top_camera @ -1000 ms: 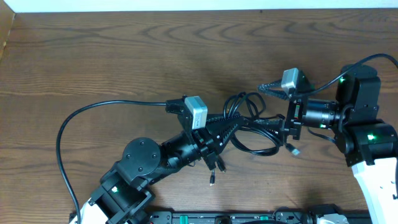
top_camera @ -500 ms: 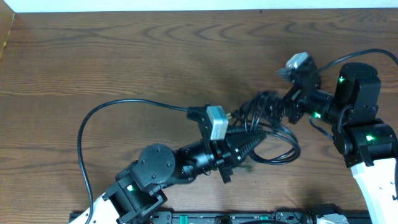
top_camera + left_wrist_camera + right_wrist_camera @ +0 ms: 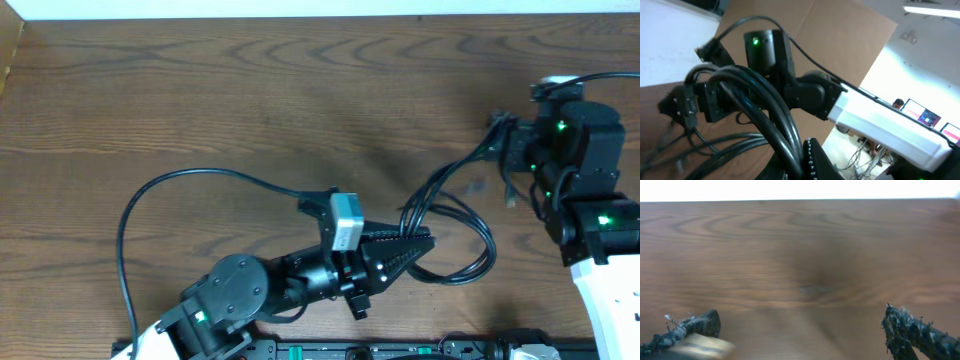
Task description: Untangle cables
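The strands [image 3: 484,145] are hanging on my right gripper, and its fingers are open, so next my left gripper pulls the bunch [image 3: 416,212] away and puts it down loose first.
The cables [image 3: 436,186] are a bunch of black cords stretched across the right middle of the table, with a loop lying at the lower right. My left gripper [image 3: 415,245] is shut on the bunch; in the left wrist view the cords [image 3: 765,110] arc up and over close in front of the camera [image 3: 805,165]. Several strands rise to my right gripper [image 3: 503,145] at the right edge. In the right wrist view its fingers [image 3: 802,330] stand wide apart with only bare wood between them, and a pale blur sits by the left finger. How the strands hang on it is hidden.
The left arm's own thick black wire [image 3: 130,225] arcs over the left half of the table. A small plug end [image 3: 510,192] dangles below the right gripper. The table's far edge runs along the top. The right arm's white link [image 3: 875,125] crosses the right part of the left wrist view.
The right gripper has moved down, to the right and toward the far edge, the strands still hanging in a loose loop. The left gripper has slid right and toward the front edge with the bunch in it.
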`<move>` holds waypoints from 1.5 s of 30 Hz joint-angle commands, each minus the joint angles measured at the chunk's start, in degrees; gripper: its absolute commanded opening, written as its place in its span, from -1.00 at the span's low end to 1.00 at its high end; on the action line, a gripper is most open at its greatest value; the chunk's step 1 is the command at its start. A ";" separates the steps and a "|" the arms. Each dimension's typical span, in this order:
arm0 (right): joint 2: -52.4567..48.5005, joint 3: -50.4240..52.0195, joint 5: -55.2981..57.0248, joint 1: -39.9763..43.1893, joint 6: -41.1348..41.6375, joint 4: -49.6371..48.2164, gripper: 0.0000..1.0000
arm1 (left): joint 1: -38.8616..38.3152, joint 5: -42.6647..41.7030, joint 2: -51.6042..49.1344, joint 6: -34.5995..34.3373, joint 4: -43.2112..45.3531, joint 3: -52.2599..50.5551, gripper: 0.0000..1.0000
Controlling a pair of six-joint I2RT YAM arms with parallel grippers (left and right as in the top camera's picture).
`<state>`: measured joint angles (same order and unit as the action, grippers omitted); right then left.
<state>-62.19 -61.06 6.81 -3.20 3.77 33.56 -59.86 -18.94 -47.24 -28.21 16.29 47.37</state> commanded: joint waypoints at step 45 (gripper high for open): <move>-1.84 -0.26 -73.20 5.62 -24.94 10.40 0.99 | -0.55 39.39 0.26 -2.99 -8.37 1.18 -0.85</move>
<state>-63.92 -61.06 -62.22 4.27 -24.01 43.86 -60.18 19.66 -46.15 -31.31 6.39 47.37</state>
